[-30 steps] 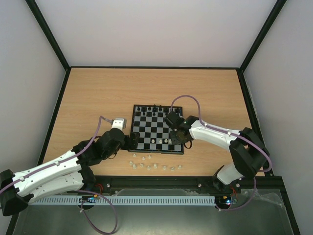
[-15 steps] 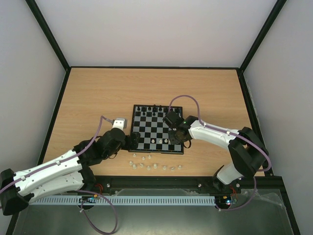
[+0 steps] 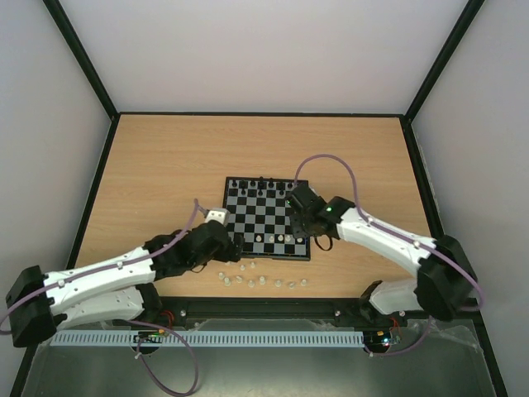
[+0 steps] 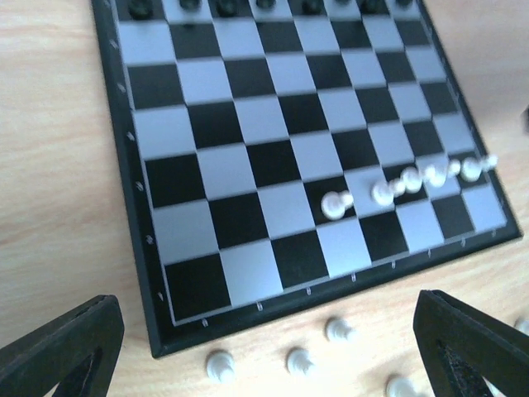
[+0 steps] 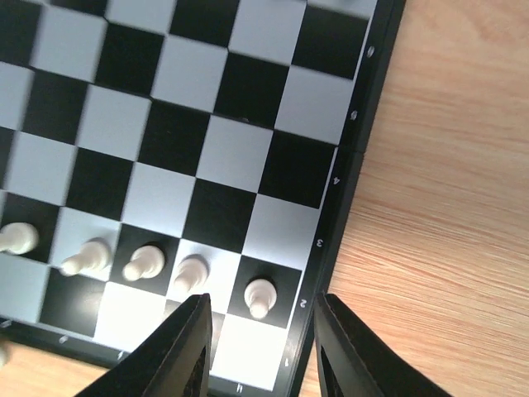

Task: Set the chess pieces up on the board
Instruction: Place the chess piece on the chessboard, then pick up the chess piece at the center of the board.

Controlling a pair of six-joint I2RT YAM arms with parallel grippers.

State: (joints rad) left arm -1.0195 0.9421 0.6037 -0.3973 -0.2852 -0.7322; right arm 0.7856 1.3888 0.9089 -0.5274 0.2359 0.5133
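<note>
Next, I bring a loose white piece [image 4: 339,329] to the square beside the row with my left gripper, because the second [image 4: 285,208] near rank's empty squares are far from my right gripper.
The board [image 3: 248,217] lies mid-table, with a row of white chess pieces [image 3: 281,239] on its second near rank. In the right wrist view, five of them stand in line, the last pawn [image 5: 260,295] on a black square by the board's right rim [image 5: 343,207]. My right gripper [image 5: 264,351] hangs over it, open, with both fingers clear of the pawn. Several loose white pieces [image 3: 262,280] lie on the wood in front of the board. My left gripper [image 4: 264,356] is wide open above three of them [image 4: 300,361], near the board's near left corner [image 4: 157,331].
Black chessmen [image 3: 263,180] line the board's far rank, also seen in the left wrist view [image 4: 223,7]. A black frame [image 3: 99,174] borders the wooden table, with white walls behind it. Purple cables loop over both arms.
My right gripper has opened and let go of the pawn on the right-hand file. The left arm has swung right, toward the loose pieces in front of the board.
</note>
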